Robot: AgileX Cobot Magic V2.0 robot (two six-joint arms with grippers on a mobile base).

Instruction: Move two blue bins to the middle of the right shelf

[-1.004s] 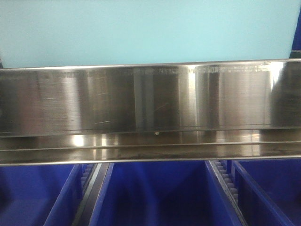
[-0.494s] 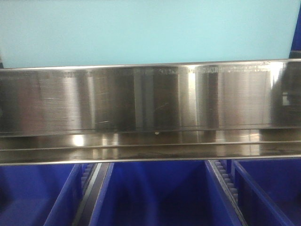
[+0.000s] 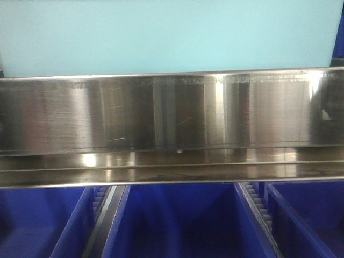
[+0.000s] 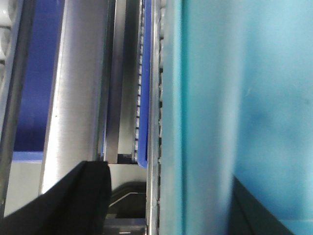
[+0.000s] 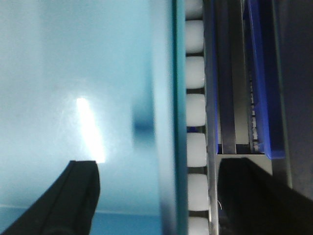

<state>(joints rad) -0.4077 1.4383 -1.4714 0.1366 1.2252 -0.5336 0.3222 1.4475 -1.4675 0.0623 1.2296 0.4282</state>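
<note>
A dark blue sliver (image 3: 339, 38) shows past the light blue bin (image 3: 166, 37). I should expect dark blue bins hidden behind the light blue bin when I lift it.
A light blue bin (image 3: 161, 32) fills the top of the front view, above and behind the right shelf middle's shiny steel lip (image 3: 172, 113). The left gripper (image 4: 166, 172) is open and straddles this bin's wall (image 4: 220, 98): one black finger (image 4: 73, 200) is outside, the other (image 4: 264, 210) lies over the blue surface. The right gripper (image 5: 159, 164) is open and straddles the bin's other wall (image 5: 98, 73), one finger (image 5: 73, 200) over the blue surface, the other (image 5: 254, 200) beyond the rim. I see no contact. No second light blue bin is in view.
Three dark blue bins (image 3: 177, 220) (image 3: 37, 220) (image 3: 312, 215) sit below the steel lip, with roller tracks (image 3: 105, 220) (image 3: 258, 215) between them. White rollers (image 5: 195, 115) run beside the light blue bin. A steel rail (image 4: 73, 98) and a dark blue bin (image 4: 34, 73) lie left of the left gripper.
</note>
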